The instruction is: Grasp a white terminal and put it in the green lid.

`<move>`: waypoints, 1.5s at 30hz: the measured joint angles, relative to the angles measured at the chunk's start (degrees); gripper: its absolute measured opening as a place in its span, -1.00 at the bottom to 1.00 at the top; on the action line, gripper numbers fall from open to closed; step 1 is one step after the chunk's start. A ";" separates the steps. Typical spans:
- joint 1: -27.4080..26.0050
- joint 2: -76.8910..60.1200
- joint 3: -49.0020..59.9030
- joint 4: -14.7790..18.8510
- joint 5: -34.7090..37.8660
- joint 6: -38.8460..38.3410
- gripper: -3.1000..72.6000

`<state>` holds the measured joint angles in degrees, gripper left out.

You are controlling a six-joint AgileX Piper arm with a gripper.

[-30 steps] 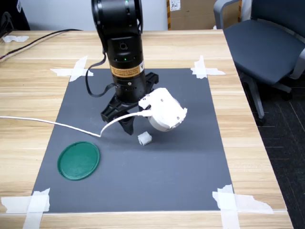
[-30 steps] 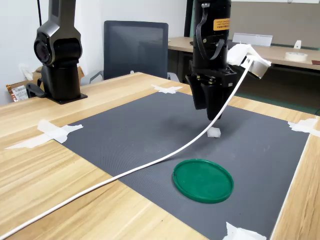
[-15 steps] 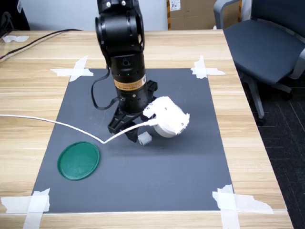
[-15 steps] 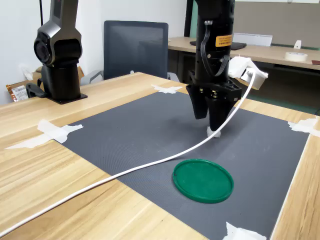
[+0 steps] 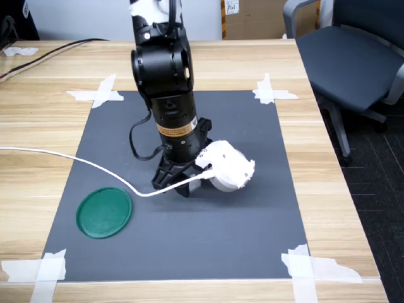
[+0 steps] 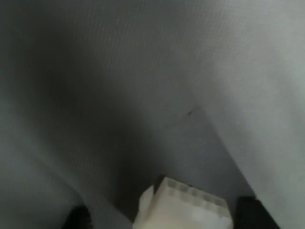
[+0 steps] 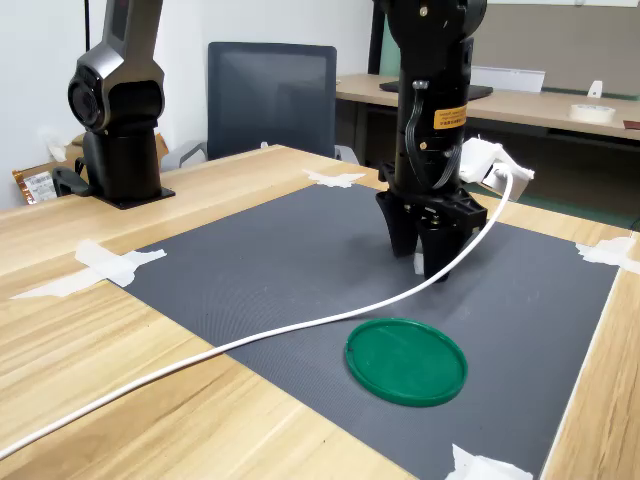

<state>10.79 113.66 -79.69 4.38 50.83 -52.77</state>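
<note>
My gripper will carry the white terminal, and the white cable (image 5: 114, 173) will follow in a drooping loop, because it curves slack from the wrist camera (image 5: 225, 166).
The white terminal (image 6: 183, 207), a small ribbed plastic block, lies on the dark mat between my two dark fingertips (image 6: 76, 217) in the wrist view. My gripper (image 6: 164, 218) is open around it; one finger stands clear and the other sits close beside it. In the first exterior view the gripper (image 5: 182, 184) is down at the mat and hides the terminal. In the second exterior view a sliver of the terminal (image 7: 418, 263) shows between the lowered fingers of the gripper (image 7: 425, 262). The green lid (image 5: 104, 212) (image 7: 406, 360) lies flat and empty, apart from the gripper.
A white cable (image 5: 76, 163) trails from the wrist camera across the grey mat (image 5: 252, 221) and off the table. White tape strips (image 5: 309, 266) hold the mat's corners. My arm's black base (image 7: 118, 130) stands on the table. An office chair (image 5: 353, 57) is nearby.
The arm has dropped and shifted toward the terminal. Its fingers now straddle the terminal, which was in plain sight beside them a second ago. The lid has not moved.
</note>
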 joint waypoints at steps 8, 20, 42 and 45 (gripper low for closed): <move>0.00 0.11 -0.12 0.16 -0.31 0.00 0.01; -0.36 -5.27 -0.12 1.87 -3.06 0.88 -0.07; -26.99 -13.85 -0.01 8.78 1.90 -5.50 -0.07; -27.80 -12.90 -0.01 7.96 2.37 -5.50 -0.07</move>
<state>-17.01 100.76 -79.71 12.34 53.20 -58.26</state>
